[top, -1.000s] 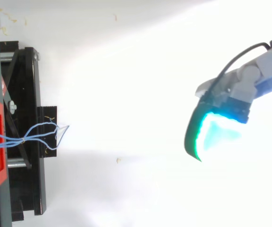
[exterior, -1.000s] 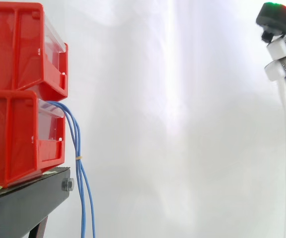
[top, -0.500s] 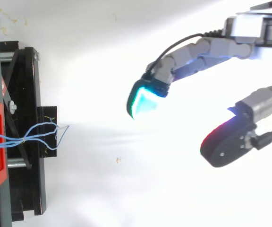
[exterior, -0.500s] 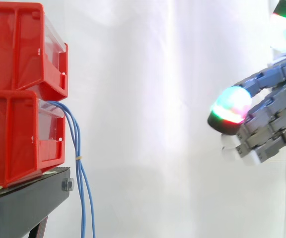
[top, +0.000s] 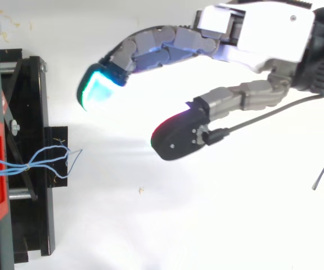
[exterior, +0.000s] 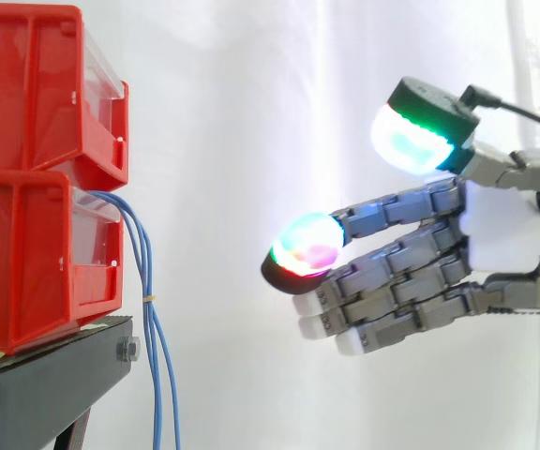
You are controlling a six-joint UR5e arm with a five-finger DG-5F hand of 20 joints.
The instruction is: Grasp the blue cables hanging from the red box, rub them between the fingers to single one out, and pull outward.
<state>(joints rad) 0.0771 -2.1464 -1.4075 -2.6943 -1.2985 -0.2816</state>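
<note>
The blue cables [exterior: 149, 300] curve at the lower red box [exterior: 120, 201] and hang free, so they will arch outward and droop past my hand when I pull.
Thin blue cables [exterior: 148, 309] come out of the lower red box [exterior: 40, 258] and hang down past the edge of the black stand [exterior: 54, 375]; a small yellow tie binds them partway down. From above the blue cables [top: 49, 160] spread out from the box's front. My hand [exterior: 504, 230] reaches in from the right with fingers [exterior: 382, 281] stretched toward the cables and the thumb [top: 176, 138] held apart. The hand [top: 257, 28] is open and holds nothing. A wide gap lies between its fingertips and the cables.
A second red box [exterior: 36, 89] is stacked on the lower one. The black stand's frame [top: 30, 169] lies under the cables. A white curtain hangs behind everything.
The hand has travelled left and down from the right edge toward the cables, and it has stayed open. The cables hang as before.
</note>
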